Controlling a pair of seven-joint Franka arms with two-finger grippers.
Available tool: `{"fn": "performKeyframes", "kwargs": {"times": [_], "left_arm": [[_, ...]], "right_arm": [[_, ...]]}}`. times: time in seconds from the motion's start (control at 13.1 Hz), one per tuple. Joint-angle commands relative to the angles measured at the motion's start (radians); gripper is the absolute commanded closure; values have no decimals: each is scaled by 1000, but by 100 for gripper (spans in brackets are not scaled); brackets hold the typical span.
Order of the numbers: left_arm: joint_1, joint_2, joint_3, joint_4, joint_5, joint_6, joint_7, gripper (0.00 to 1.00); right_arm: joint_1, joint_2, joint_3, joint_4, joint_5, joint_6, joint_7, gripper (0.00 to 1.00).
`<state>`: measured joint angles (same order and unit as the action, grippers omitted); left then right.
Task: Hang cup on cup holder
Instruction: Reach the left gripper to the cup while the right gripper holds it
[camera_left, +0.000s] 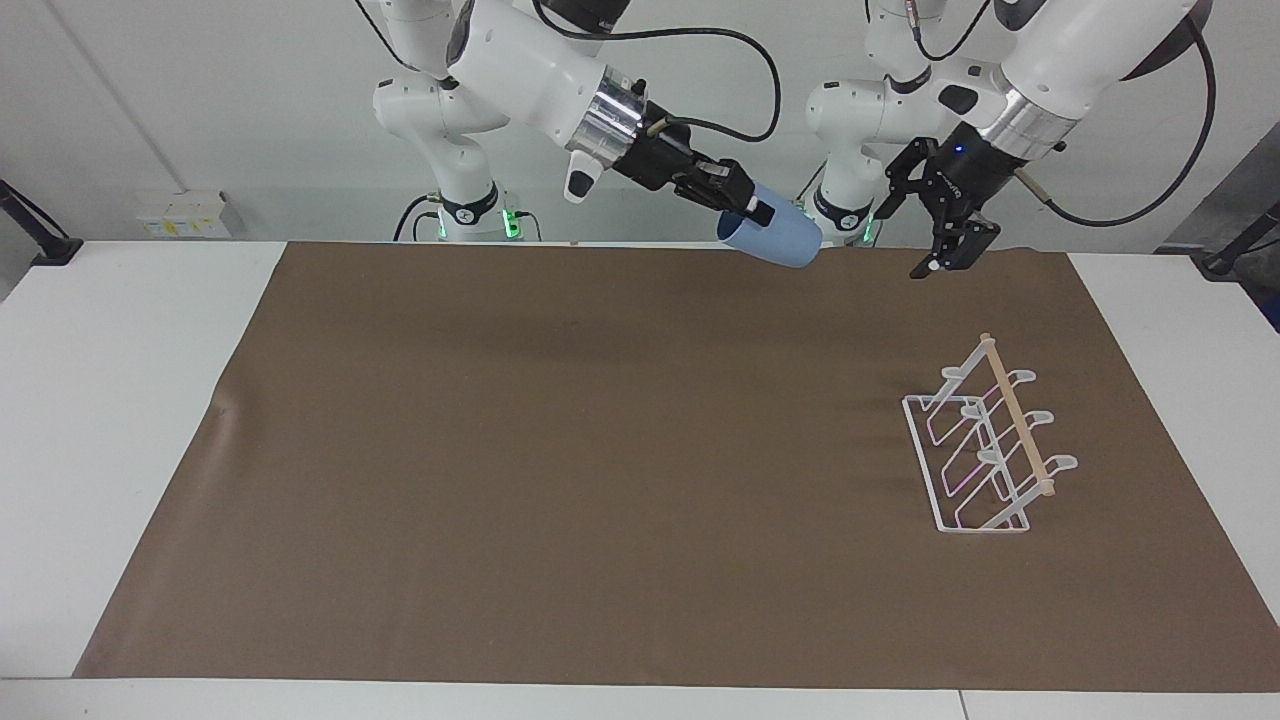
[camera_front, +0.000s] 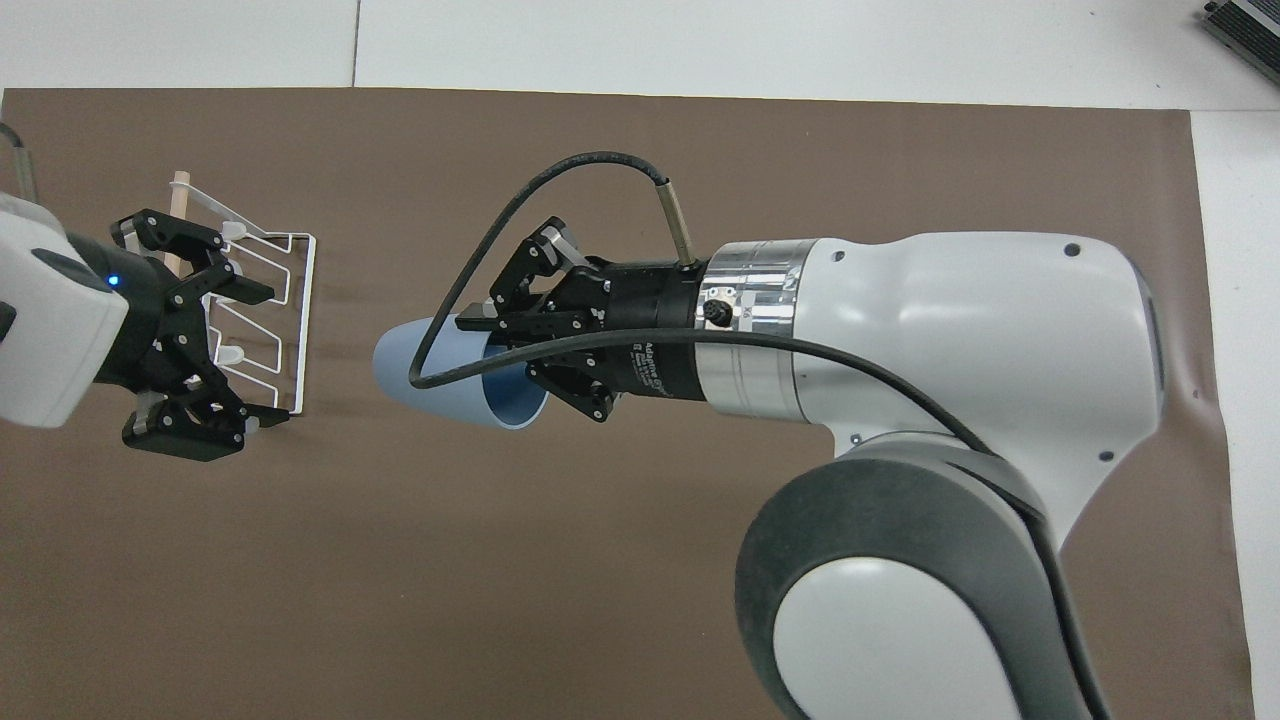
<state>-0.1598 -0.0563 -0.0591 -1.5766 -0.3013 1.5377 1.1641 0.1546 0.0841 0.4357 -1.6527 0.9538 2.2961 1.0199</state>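
The cup holder's white-tipped prongs (camera_front: 234, 229) are slanted. The light-blue cup (camera_front: 453, 374) will therefore stay tilted with its base up when I lower its opening over one of them.
My right gripper (camera_left: 752, 208) is shut on the rim of the light-blue cup (camera_left: 775, 240) and holds it high in the air, on its side, with its base pointing toward the left arm's end. In the overhead view the right gripper (camera_front: 505, 350) and the cup (camera_front: 425, 365) are over the middle of the mat. My left gripper (camera_left: 905, 240) is open, in the air close to the cup's base and apart from it. In the overhead view the left gripper (camera_front: 268, 358) covers part of the white wire cup holder (camera_front: 300, 300). The cup holder (camera_left: 985, 445) stands empty on the mat toward the left arm's end.
A brown mat (camera_left: 550, 450) covers most of the white table (camera_left: 120, 400). A black cable (camera_front: 480, 250) loops from the right wrist over the cup.
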Motion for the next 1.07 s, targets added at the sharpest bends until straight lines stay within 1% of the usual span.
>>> {"fn": "performKeyframes", "kwargs": {"times": [0.0,0.08,0.23,0.46,0.61,0.69,0.84,0.99], "left_arm": [[-9,-25,-1,-28,-30,24,40,0],[-15,-27,-14,-28,-30,24,66,0],[-20,-23,-22,-20,-33,44,147,0],[-23,-23,-33,-26,-56,74,151,0],[-29,-25,-56,-37,-74,117,143,0],[-32,-31,-67,-52,-85,139,137,0],[-62,-59,-68,-120,-110,211,123,0],[-87,-65,-77,-134,-108,265,88,0]], "right_arm": [[5,5,3,-9,25,51,87,100],[6,5,3,-9,25,60,119,100],[7,3,1,-12,25,60,123,100],[7,5,3,-12,25,60,123,100],[7,5,3,-12,25,60,123,100],[7,5,3,-12,23,60,123,100],[7,5,1,-12,25,60,123,100],[7,5,3,-12,23,60,123,100]]}}
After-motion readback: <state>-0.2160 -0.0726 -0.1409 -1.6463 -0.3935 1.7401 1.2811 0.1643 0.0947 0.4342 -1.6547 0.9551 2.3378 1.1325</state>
